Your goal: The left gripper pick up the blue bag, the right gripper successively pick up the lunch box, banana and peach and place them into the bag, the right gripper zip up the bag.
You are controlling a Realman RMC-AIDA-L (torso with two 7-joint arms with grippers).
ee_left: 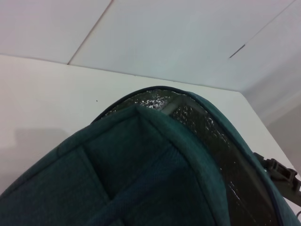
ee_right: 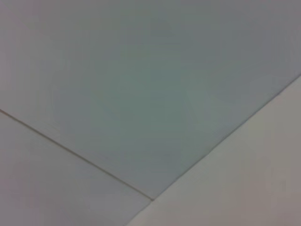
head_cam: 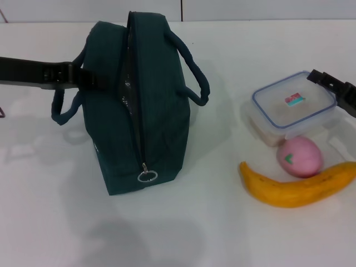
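The blue bag's opening (head_cam: 129,94) is just a thin slit, so next I pull the opening wider with my left gripper while my right gripper lifts the lunch box (head_cam: 293,101) up high.
The blue bag (head_cam: 139,105) stands upright on the white table, left of centre. Its top zipper is partly open and shows silver foil lining (ee_left: 211,136); the ring zipper pull (head_cam: 147,176) hangs at the near end. My left gripper (head_cam: 89,79) reaches in from the left and meets the bag's left side at the base of a handle (head_cam: 62,108). The clear lunch box (head_cam: 292,105) lies at the right, with the pink peach (head_cam: 300,157) and the banana (head_cam: 297,189) just in front of it. My right gripper (head_cam: 334,89) hovers at the lunch box's far right corner.
The table's far edge (head_cam: 250,21) meets a pale wall behind the bag. Bare table surface (head_cam: 217,222) lies between the bag and the fruit and along the front. The right wrist view shows only pale flat surfaces and seams.
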